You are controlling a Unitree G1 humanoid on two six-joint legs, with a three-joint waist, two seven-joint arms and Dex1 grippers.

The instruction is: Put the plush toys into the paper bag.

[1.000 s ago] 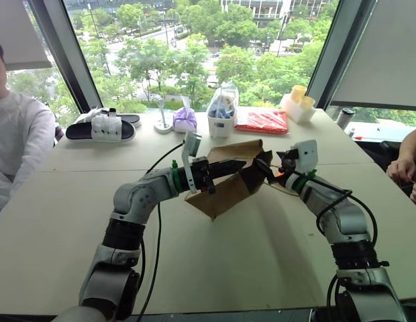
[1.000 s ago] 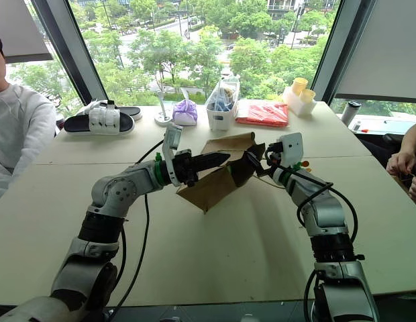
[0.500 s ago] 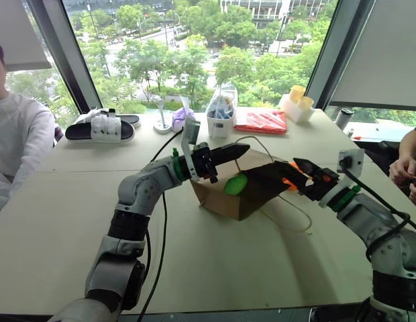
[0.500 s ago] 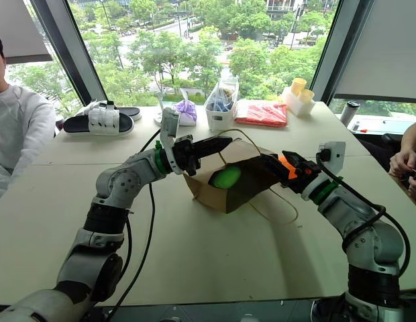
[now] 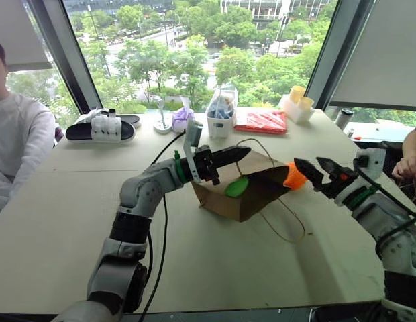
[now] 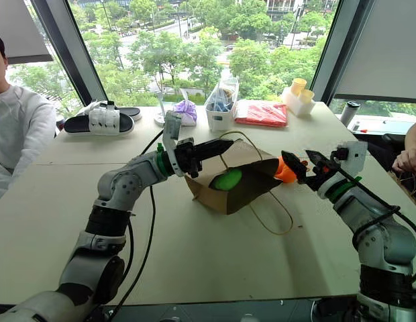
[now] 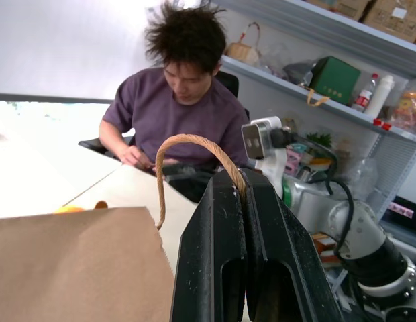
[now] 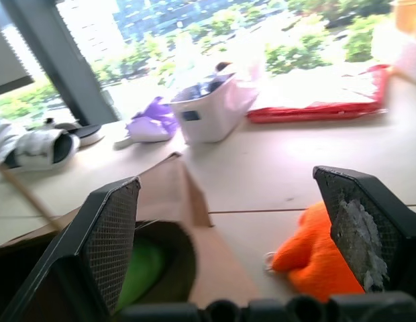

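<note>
The paper bag's opening [image 5: 264, 190] should stay open when I push the orange plush toy in, because my left gripper is holding a cord handle [image 5: 263, 147] up.
The brown paper bag [image 5: 258, 191] lies on its side in the middle of the table, its mouth turned to the right. The green plush toy [image 5: 236, 186] sits just inside that mouth. My left gripper [image 5: 240, 152] is above the bag, shut on one tan cord handle [image 7: 188, 143], which it holds up. The orange plush toy [image 5: 294, 176] rests on the table just outside the mouth, on the right. My right gripper [image 5: 314, 166] is open close behind it; the toy [image 8: 308, 258] lies ahead of the fingers [image 8: 107, 231], not gripped.
The bag's other cord handle [image 5: 290, 227] loops loose over the table. Along the far edge stand sandals [image 5: 100, 127], a purple bundle [image 5: 183, 119], a white bin with a clear bag [image 5: 221, 113], a red packet [image 5: 262, 121] and yellow cups [image 5: 298, 100]. People sit at left [image 5: 17, 144] and right [image 5: 412, 161].
My right gripper has drawn back to the right, away from the bag's mouth, still open. The bag has turned so its mouth and the green toy show. The left gripper keeps the handle.
</note>
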